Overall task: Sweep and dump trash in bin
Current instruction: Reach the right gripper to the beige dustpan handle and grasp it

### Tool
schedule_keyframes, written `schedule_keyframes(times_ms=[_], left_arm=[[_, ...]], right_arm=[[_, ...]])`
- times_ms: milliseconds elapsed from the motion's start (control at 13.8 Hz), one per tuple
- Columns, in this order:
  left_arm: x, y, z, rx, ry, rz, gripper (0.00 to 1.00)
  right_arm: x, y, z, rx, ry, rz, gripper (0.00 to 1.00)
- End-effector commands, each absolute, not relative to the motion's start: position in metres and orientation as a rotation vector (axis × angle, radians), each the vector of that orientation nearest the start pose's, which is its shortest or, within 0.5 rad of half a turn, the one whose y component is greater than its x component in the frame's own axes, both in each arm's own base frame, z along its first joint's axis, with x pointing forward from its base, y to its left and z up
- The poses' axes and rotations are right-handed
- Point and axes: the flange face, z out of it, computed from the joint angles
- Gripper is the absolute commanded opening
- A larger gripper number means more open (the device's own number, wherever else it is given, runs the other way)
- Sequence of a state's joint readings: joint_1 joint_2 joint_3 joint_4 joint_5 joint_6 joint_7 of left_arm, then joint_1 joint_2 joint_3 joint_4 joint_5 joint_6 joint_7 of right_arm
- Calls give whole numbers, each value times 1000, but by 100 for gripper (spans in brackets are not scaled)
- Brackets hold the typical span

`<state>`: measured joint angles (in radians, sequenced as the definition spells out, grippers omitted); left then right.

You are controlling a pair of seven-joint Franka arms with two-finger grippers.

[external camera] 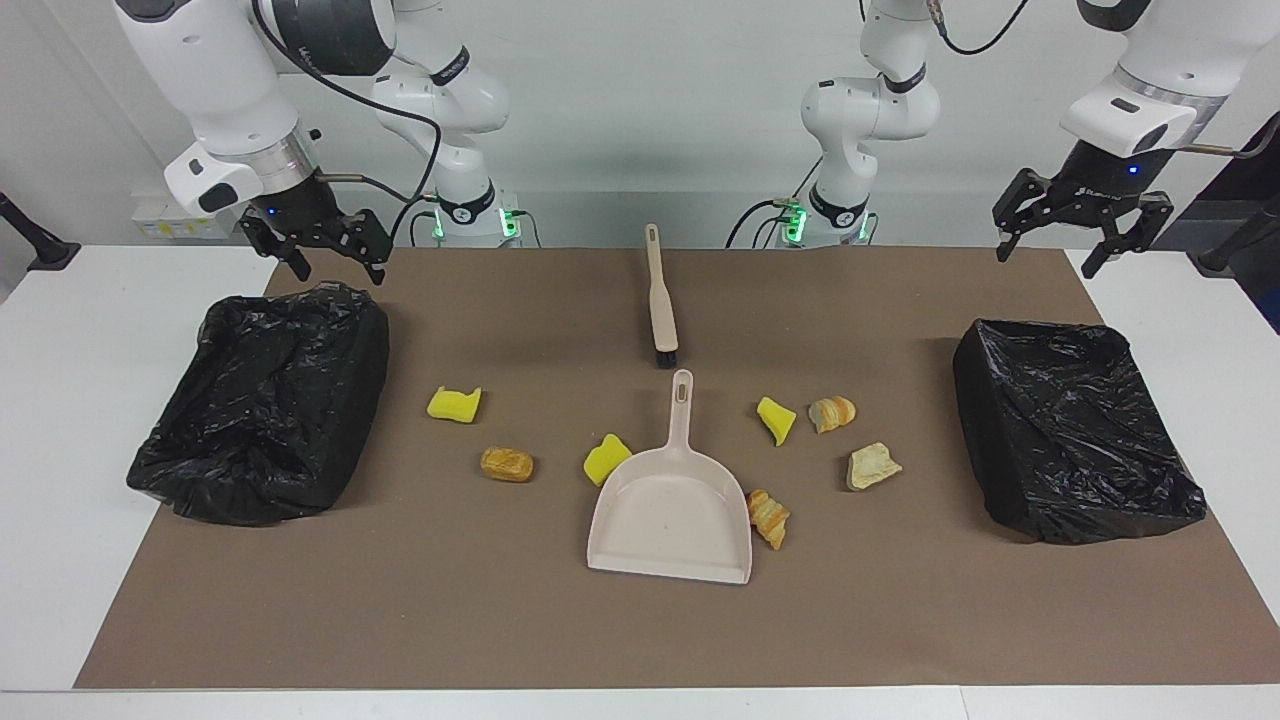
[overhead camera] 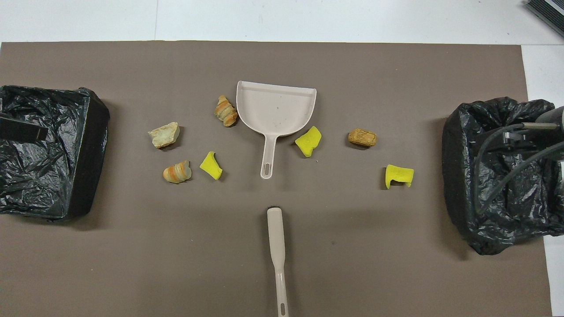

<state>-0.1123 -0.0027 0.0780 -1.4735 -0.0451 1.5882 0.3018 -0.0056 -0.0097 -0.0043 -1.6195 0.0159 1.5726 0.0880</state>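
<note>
The swept scraps should all slide off when the robot tips the beige dustpan (overhead camera: 274,112) over a bin, because the dustpan has a smooth bottom and straight open edge (overhead camera: 277,85).
Several scraps of trash lie on the brown mat around a beige dustpan (external camera: 670,510) (overhead camera: 276,108): yellow sponge chunks (external camera: 454,403) (external camera: 606,459) (external camera: 776,419) and bread lumps (external camera: 506,464) (external camera: 832,412) (external camera: 872,466) (external camera: 768,517). A beige brush (external camera: 660,300) (overhead camera: 276,246) lies nearer to the robots than the dustpan, in line with its handle. At each end of the mat stands a bin lined with a black bag (external camera: 265,400) (external camera: 1075,430). My right gripper (external camera: 338,270) hangs open and empty over one bin's rim. Above the other bin my left gripper (external camera: 1048,258) is open and empty too.
The brown mat (external camera: 400,600) covers most of the white table. A croissant-like lump and a yellow chunk touch the dustpan's sides. A cable from the right arm (overhead camera: 498,167) hangs over its bin.
</note>
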Motion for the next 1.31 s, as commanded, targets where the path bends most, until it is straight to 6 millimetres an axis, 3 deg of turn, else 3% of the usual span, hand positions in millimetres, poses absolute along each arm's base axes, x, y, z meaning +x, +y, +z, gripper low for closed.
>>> schedule_keyframes(times_ms=[0, 436, 509, 654, 945, 1235], left_arm=[[551, -22, 676, -3106, 534, -174, 100], [551, -22, 676, -3106, 534, -176, 100], [551, -22, 676, -3106, 534, -176, 100], [551, -22, 676, -3106, 534, -176, 100], [551, -22, 676, -3106, 534, -177, 100], [551, -22, 676, -3106, 534, -176, 100]], right_arm=[[537, 2, 607, -3113, 151, 90, 100], [531, 21, 605, -3101, 91, 137, 100], [538, 35, 607, -3103, 57, 69, 100], [553, 44, 594, -3100, 46, 79, 100], [590, 106, 551, -3087, 17, 77, 100], [608, 192, 499, -3067, 62, 24, 100]])
